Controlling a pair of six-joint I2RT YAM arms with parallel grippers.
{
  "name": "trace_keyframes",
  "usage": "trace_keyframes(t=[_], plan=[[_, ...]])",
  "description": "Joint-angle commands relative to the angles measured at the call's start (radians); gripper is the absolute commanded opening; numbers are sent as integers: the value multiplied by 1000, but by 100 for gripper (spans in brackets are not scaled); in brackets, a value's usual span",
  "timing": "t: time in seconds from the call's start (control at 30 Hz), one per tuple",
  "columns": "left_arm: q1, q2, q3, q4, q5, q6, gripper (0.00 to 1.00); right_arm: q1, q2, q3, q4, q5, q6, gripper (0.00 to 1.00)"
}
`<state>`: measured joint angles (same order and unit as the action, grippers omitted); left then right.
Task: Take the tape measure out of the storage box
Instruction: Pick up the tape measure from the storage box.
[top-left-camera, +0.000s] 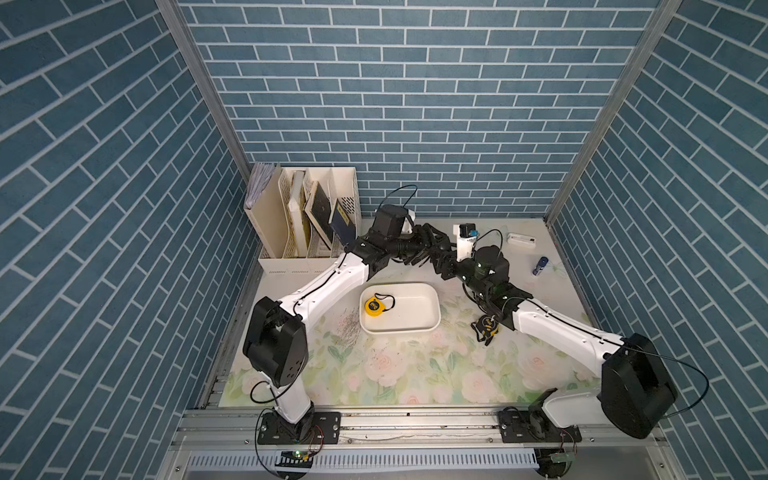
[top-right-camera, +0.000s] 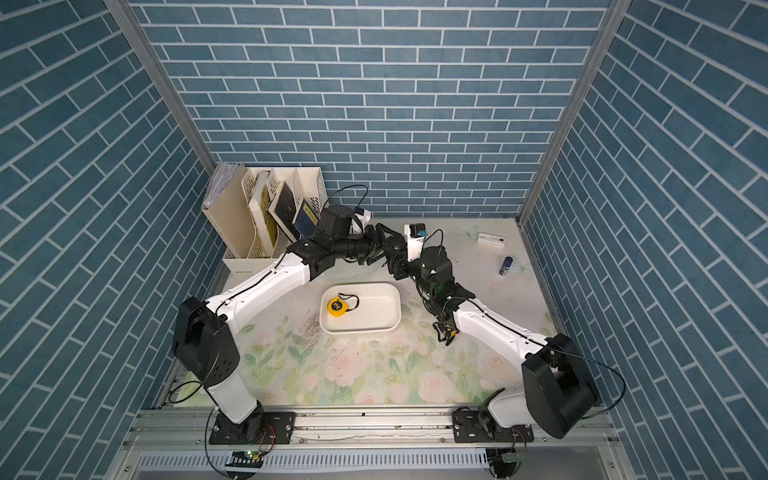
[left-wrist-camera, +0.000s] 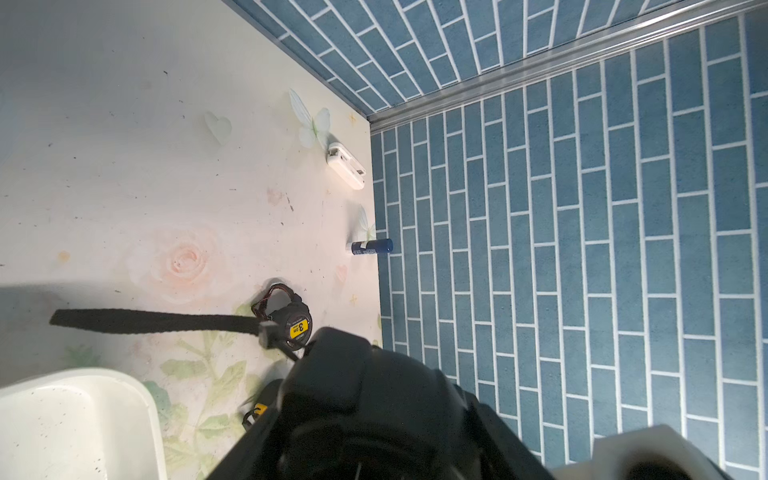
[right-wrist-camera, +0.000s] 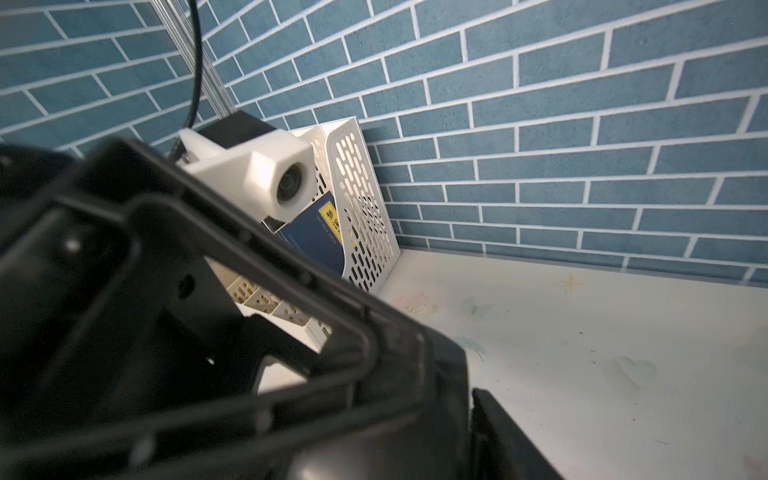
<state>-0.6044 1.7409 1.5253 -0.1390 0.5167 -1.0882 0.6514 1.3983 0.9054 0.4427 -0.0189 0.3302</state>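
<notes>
The robot has a strapped black tape measure (left-wrist-camera: 160, 321) where its grippers meet, so next the right gripper sets it beside the storage box (top-left-camera: 453, 305) before the left gripper takes the yellow one.
The white storage box (top-left-camera: 435, 305) (top-right-camera: 398, 307) lies mid-table, and its corner also shows in the left wrist view (left-wrist-camera: 139, 399). A yellow tape measure (top-left-camera: 373, 305) (top-right-camera: 336, 306) with a black cord loop rests in the box's left end. Both arms reach to the back of the table, well beyond the box. My left gripper (top-left-camera: 432, 241) and right gripper (top-left-camera: 441, 261) meet there, close together in a dark tangle. Neither top view shows how the jaws stand. The right wrist view is filled at the lower left by the other arm's black body. A black thing with a strap shows as held in my left gripper.
A black tape measure (top-left-camera: 487, 327) (left-wrist-camera: 259, 409) lies right of the box, under the right forearm. Another one (left-wrist-camera: 293, 324) lies farther right. A cream file organizer (top-left-camera: 307, 216) stands back left. A white device (top-left-camera: 521, 240) and a blue tube (top-left-camera: 539, 266) lie back right.
</notes>
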Motion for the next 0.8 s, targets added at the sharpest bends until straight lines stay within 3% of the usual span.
trace_keyframes(t=[0.0,0.2,0.23,0.27,0.4,0.5,0.77], plan=[[2,-43,-8,47,22,5,0,-7,26,44,34,11,-30,51],[9,-51,-23,49,20,5,1,-7,43,53,19,14,-19,10],[10,-52,-26,51,20,4,12,-10,41,51,11,17,-15,0],[13,-55,-30,57,22,4,28,-8,38,49,2,22,-10,0],[22,-57,-33,68,22,8,57,-10,8,19,-8,42,5,0],[33,-59,-43,69,22,19,70,-20,-42,-10,-29,63,25,0],[71,-48,-79,59,12,76,90,-114,-251,-65,-245,129,49,0]])
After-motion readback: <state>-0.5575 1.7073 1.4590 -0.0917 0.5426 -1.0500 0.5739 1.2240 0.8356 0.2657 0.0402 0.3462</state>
